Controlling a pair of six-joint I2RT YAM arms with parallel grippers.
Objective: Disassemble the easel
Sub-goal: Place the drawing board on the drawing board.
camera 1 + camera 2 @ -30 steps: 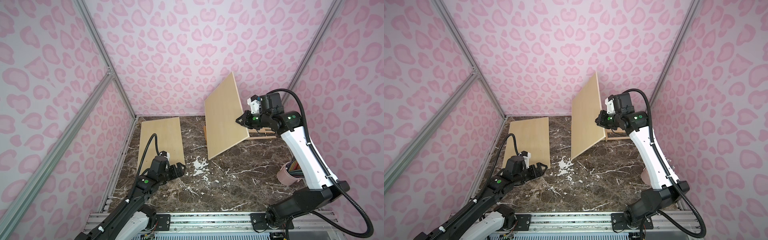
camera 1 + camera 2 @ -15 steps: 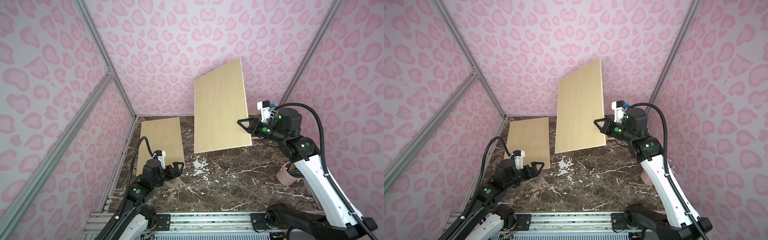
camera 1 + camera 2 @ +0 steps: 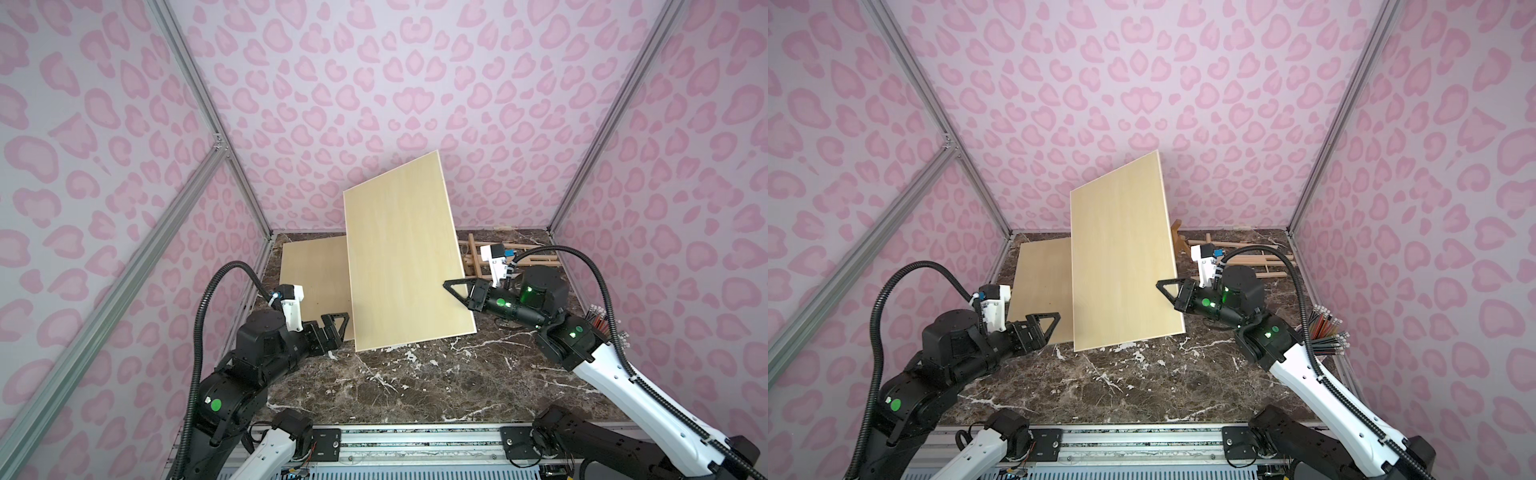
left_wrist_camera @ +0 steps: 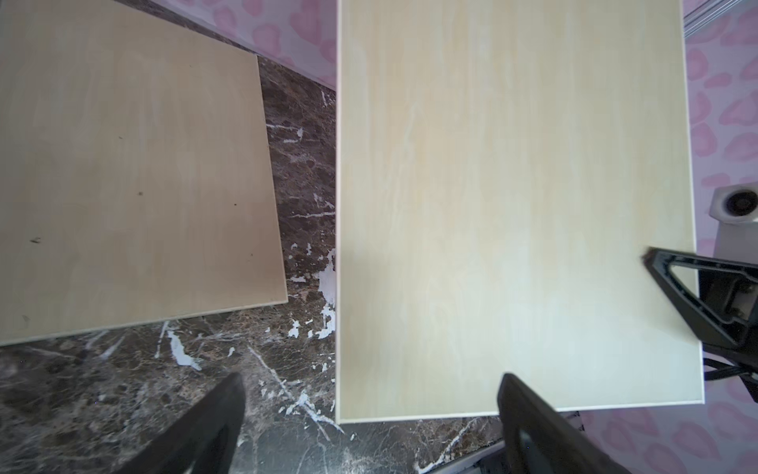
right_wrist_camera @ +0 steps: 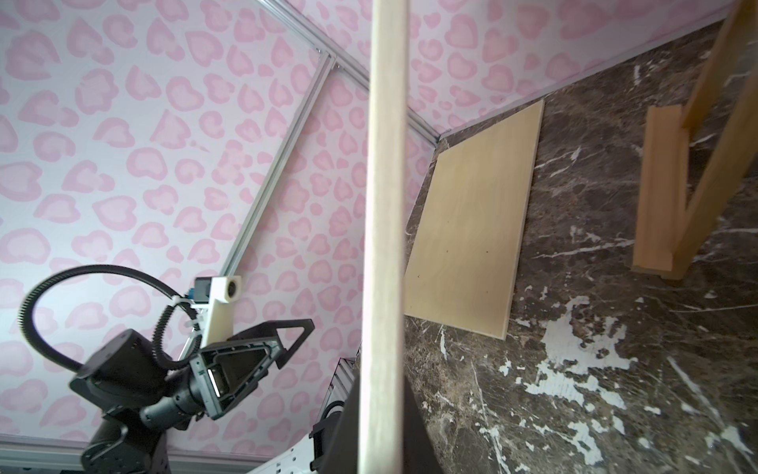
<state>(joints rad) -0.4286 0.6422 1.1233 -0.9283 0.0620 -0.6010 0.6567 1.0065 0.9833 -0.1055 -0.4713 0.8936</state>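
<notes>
The held board's free edge (image 3: pixel 349 272) faces the flat board's clear top (image 3: pixel 313 276), so my right gripper should keep laying it there and let go once both boards lie stacked.
My right gripper (image 3: pixel 451 286) (image 3: pixel 1160 284) is shut on the right edge of a pale wooden board (image 3: pixel 403 257) (image 3: pixel 1121 257) and holds it tilted over the middle of the table. The right wrist view shows that board edge-on (image 5: pixel 383 205) between the jaws. The wooden easel frame (image 3: pixel 536 259) (image 3: pixel 1254 262) (image 5: pixel 697 164) lies flat at the back right. A second board (image 3: pixel 316 282) (image 3: pixel 1042 286) (image 4: pixel 131 164) lies flat at the back left. My left gripper (image 3: pixel 338 324) (image 3: pixel 1050 322) (image 4: pixel 371 381) is open and empty, just left of the held board's (image 4: pixel 512 205) lower corner.
A bunch of pencils (image 3: pixel 598 316) (image 3: pixel 1325 328) stands at the right edge of the dark marble table (image 3: pixel 415 382). Pink patterned walls close in the back and both sides. An aluminium rail (image 3: pixel 415 436) runs along the front.
The right arm has carried the board left and nearer, now face-on to the camera. The left arm has drawn back and risen, gripper still open.
</notes>
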